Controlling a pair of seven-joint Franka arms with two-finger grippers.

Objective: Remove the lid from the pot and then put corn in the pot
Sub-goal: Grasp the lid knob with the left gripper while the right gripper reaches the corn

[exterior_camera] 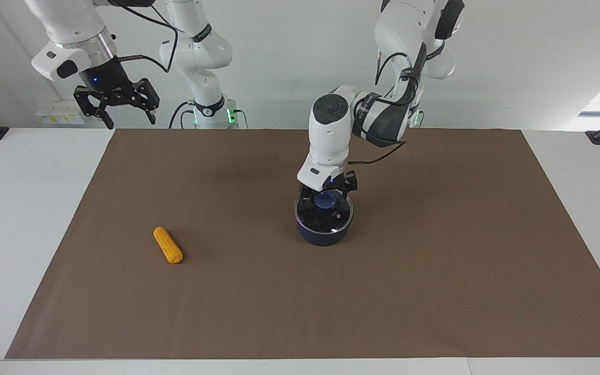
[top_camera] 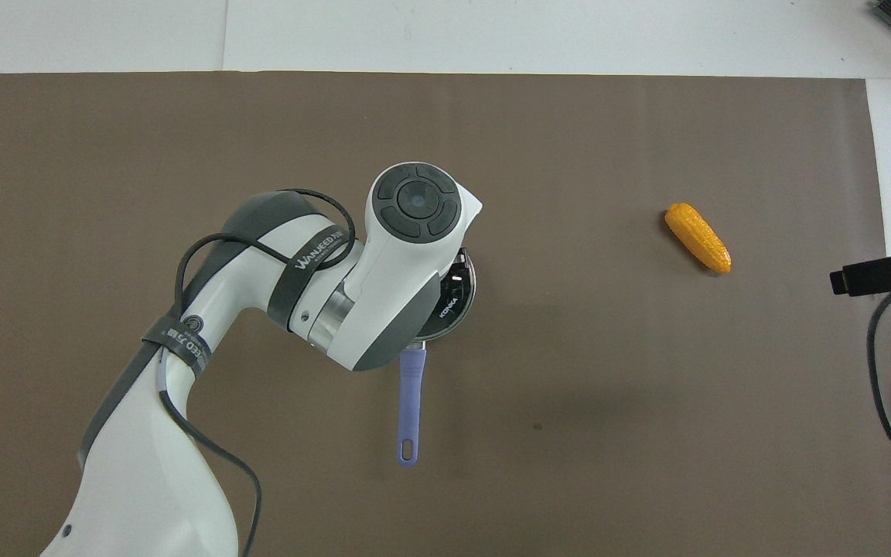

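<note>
I expect to find an empty pot (top_camera: 438, 321) when I take the lid off and bring the corn over, because only plain black can be seen through the visible part of the glass lid (top_camera: 457, 286).
The dark blue pot (exterior_camera: 323, 235) stands mid-mat with the glass lid (exterior_camera: 337, 219) on it. Its long blue handle (top_camera: 411, 402) points toward the robots. My left gripper (exterior_camera: 326, 201) is down at the lid, open, one finger on each side of the blue knob (exterior_camera: 325, 200). From overhead the left wrist covers most of the pot, so only a strip of the lid's rim (top_camera: 462, 298) shows. The corn (exterior_camera: 167, 245) (top_camera: 697, 237) lies on the mat toward the right arm's end. My right gripper (exterior_camera: 116, 104) waits open, high over the corn's end of the mat.
A brown mat (exterior_camera: 435, 271) covers most of the white table (exterior_camera: 24, 219). A cable and a black part of the right hand (top_camera: 871, 275) show at the overhead view's edge, near the corn.
</note>
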